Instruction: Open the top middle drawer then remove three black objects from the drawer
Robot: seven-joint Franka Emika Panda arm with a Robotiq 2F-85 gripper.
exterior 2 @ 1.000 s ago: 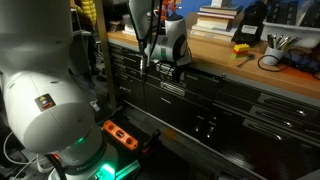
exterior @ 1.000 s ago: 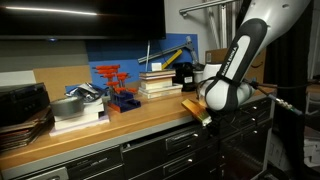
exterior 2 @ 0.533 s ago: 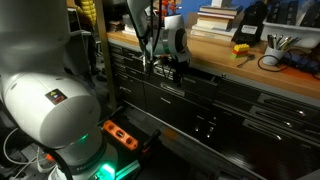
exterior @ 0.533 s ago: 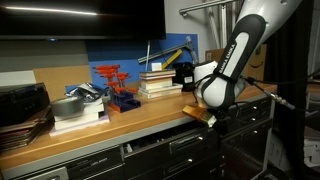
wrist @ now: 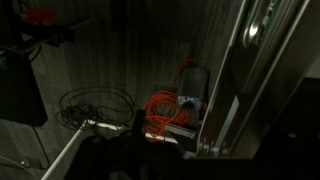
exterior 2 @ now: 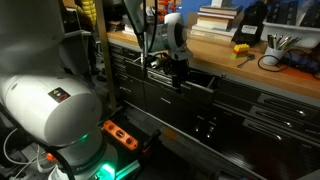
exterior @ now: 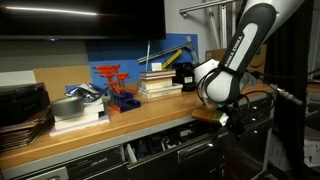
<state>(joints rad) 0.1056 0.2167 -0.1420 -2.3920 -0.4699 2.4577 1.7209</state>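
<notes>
Next, my gripper needs to pull the drawer (exterior 2: 163, 98) farther out before it rises and reaches down into the drawer's inside (exterior 2: 198, 81) from above, because the drawer is now only partly open.
The top middle drawer (exterior: 182, 145) under the wooden bench stands partly pulled out; in an exterior view its dark open top (exterior 2: 200, 79) shows behind the front panel. My gripper (exterior: 224, 114) sits at the drawer's front by the handle strip, jaws open, with its fingers (exterior 2: 178, 71) reaching down at the front edge. The wrist view is very dark: a pale metal strip (wrist: 226, 100) runs diagonally on the right. My fingers are lost in shadow there. The three black objects are hidden; the drawer's inside is too dark to read.
On the bench top are stacked books (exterior: 158, 82), a red-and-blue rack (exterior: 115, 86), a roll of grey duct tape (exterior: 68, 105) and a black-and-yellow tool (exterior: 184, 71). More closed drawers (exterior 2: 250, 105) lie below. An orange cable (wrist: 165, 108) and a small grey device (exterior 2: 120, 133) lie on the floor.
The gripper has moved away from the cabinet and the top middle drawer has slid out with it, showing a wider dark gap under the bench edge.
</notes>
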